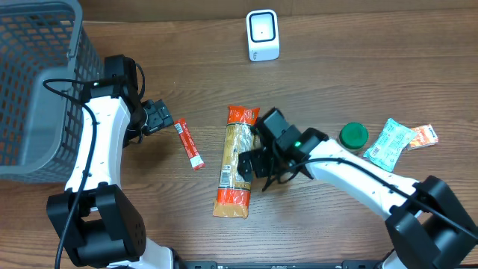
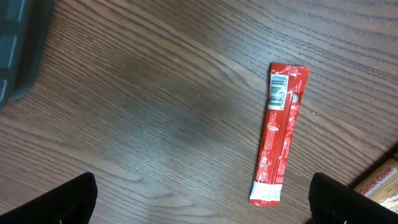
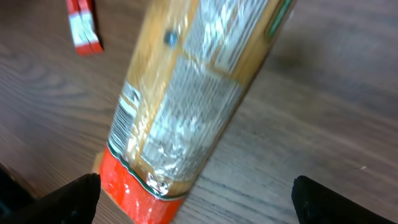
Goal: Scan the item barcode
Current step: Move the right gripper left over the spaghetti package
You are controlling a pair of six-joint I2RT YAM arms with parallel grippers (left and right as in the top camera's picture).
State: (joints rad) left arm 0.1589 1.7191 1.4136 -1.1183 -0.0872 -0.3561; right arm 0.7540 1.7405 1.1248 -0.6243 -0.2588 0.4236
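Observation:
Next, my right gripper closes its fingers and pushes the bag of pasta [image 3: 181,115] square from the edge [image 1: 225,153] facing the red packet first, as the bag slants between them.
A long clear bag of pasta [image 1: 236,161] with orange-red ends lies in the middle of the table. My right gripper [image 1: 258,168] hovers at its right side, open. In the right wrist view the bag [image 3: 193,93] runs up from between the spread fingertips [image 3: 68,199], nearer the left one, and nothing is gripped. A thin red stick packet [image 1: 190,144] lies left of the bag. My left gripper [image 1: 163,118] is open just beyond its upper end. The left wrist view shows the packet [image 2: 280,134] barcode up, near the right fingertip [image 2: 348,202]. The white scanner [image 1: 263,35] stands at the back.
A grey mesh basket [image 1: 37,82] fills the far left; its corner [image 2: 18,43] shows in the left wrist view. A jar with a green lid [image 1: 353,135], a pale green packet [image 1: 391,142] and an orange packet [image 1: 423,136] lie to the right.

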